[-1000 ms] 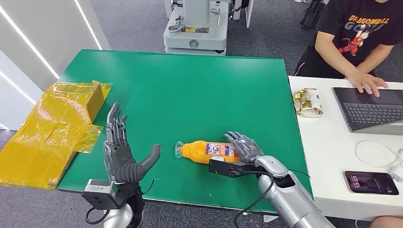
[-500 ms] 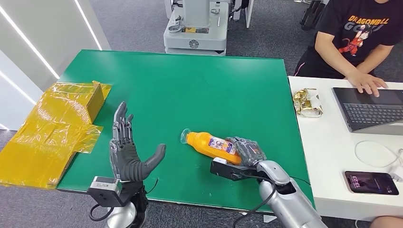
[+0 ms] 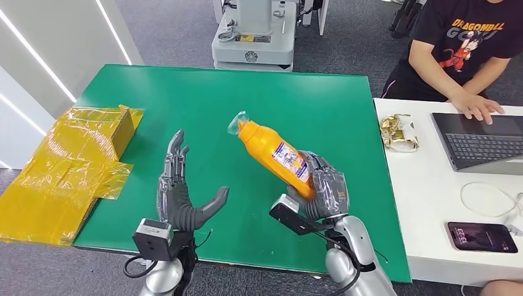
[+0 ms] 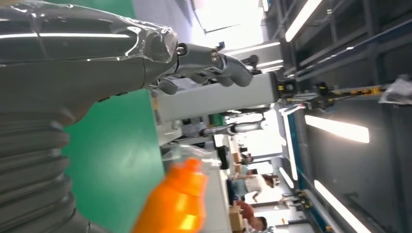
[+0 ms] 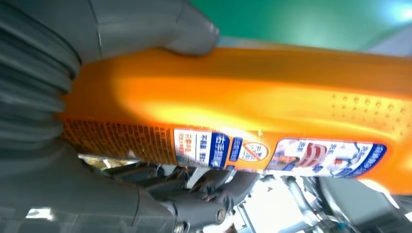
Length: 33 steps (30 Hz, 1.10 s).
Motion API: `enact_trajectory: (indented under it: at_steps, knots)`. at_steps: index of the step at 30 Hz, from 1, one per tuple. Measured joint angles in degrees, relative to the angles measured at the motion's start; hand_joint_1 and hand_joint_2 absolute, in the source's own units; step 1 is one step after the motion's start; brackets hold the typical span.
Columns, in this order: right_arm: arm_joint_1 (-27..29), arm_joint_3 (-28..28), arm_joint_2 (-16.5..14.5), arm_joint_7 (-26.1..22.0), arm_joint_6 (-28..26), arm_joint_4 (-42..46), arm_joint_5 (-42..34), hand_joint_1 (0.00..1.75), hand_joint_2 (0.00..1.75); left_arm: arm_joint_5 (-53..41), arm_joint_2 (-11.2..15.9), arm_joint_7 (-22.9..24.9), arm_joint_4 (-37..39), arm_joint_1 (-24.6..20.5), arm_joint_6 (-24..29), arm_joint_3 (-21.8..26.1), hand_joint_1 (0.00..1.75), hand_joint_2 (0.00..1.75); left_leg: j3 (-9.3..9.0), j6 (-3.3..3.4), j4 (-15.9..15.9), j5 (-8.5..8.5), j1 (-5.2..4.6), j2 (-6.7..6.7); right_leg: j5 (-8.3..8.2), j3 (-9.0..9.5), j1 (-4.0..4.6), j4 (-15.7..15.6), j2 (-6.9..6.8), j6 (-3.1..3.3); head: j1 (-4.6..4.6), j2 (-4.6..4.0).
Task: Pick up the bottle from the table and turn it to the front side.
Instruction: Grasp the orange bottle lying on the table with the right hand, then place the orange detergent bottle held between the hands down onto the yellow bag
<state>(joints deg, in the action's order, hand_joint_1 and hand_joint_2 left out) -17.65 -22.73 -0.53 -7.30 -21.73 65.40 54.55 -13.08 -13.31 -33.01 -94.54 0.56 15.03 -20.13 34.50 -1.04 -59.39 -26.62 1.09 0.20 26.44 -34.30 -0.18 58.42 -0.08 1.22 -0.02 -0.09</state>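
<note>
The clear cap (image 3: 237, 123) is lined up with the tilted bottle's neck (image 3: 248, 131), so it should stay on the bottle when I turn the bottle on its side.
An orange bottle (image 3: 274, 154) with a blue and white label and a clear wrapped cap is lifted off the green table (image 3: 247, 105), tilted with its cap up and to the left. My right hand (image 3: 324, 191) grips its lower end. In the right wrist view the bottle (image 5: 252, 102) lies across the picture with the thumb (image 5: 160, 29) pressed on its side. My left hand (image 3: 182, 197) stands open above the table's front edge, palm toward the bottle, a short way to its left. The left wrist view catches the bottle's cap end (image 4: 177, 199) beyond the spread fingers (image 4: 214, 68).
Yellow wrapped cartons (image 3: 68, 166) lie over the table's left edge. A white desk (image 3: 425, 203) at the right carries a laptop (image 3: 481, 142), a phone (image 3: 482, 237) and a snack packet (image 3: 399, 132); a person (image 3: 462, 43) sits there typing. A machine base (image 3: 253, 37) stands behind the table.
My right hand has raised the bottle off the table and tipped its cap end upward. My left hand has moved right and forward, toward the bottle, still open.
</note>
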Motion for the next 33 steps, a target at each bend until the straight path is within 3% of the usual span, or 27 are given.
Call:
enact_trajectory:
  at_steps: [8,13,26,33]
  knots:
    - [1.8,-0.3,-2.0,-11.7,-11.0,3.8,-3.4,1.75,1.75,4.4,0.5,1.4,3.7,-2.4,3.2,-0.2,0.0,1.75,0.01,0.0,0.0,0.01,0.0,-0.01,-0.01,0.02,0.0,0.0,-0.01,0.0,0.01,0.0]
    - [1.7,-2.0,-2.5,-14.7,-13.8,3.9,-5.0,1.75,1.75,5.9,1.2,1.9,4.5,-2.8,4.8,-0.3,0.0,1.75,0.02,0.0,0.0,0.0,0.0,-0.01,-0.01,0.02,0.0,0.0,-0.01,0.0,0.0,0.0]
    - [-0.5,-7.3,-2.5,-13.5,-5.6,0.3,-4.3,1.75,1.75,6.6,2.9,2.6,4.4,-2.6,3.6,-1.3,0.0,1.75,0.04,0.01,0.0,0.01,0.0,-0.04,0.0,0.02,0.0,0.0,-0.05,0.0,0.01,0.0]
    - [-1.5,-8.4,-2.8,-11.8,-1.1,-1.6,-3.4,1.75,1.75,7.7,3.1,3.8,3.4,-2.0,-1.2,-1.3,0.0,1.75,0.04,0.01,0.0,0.01,0.0,-0.04,-0.01,0.02,0.0,0.0,-0.06,0.0,0.01,0.0]
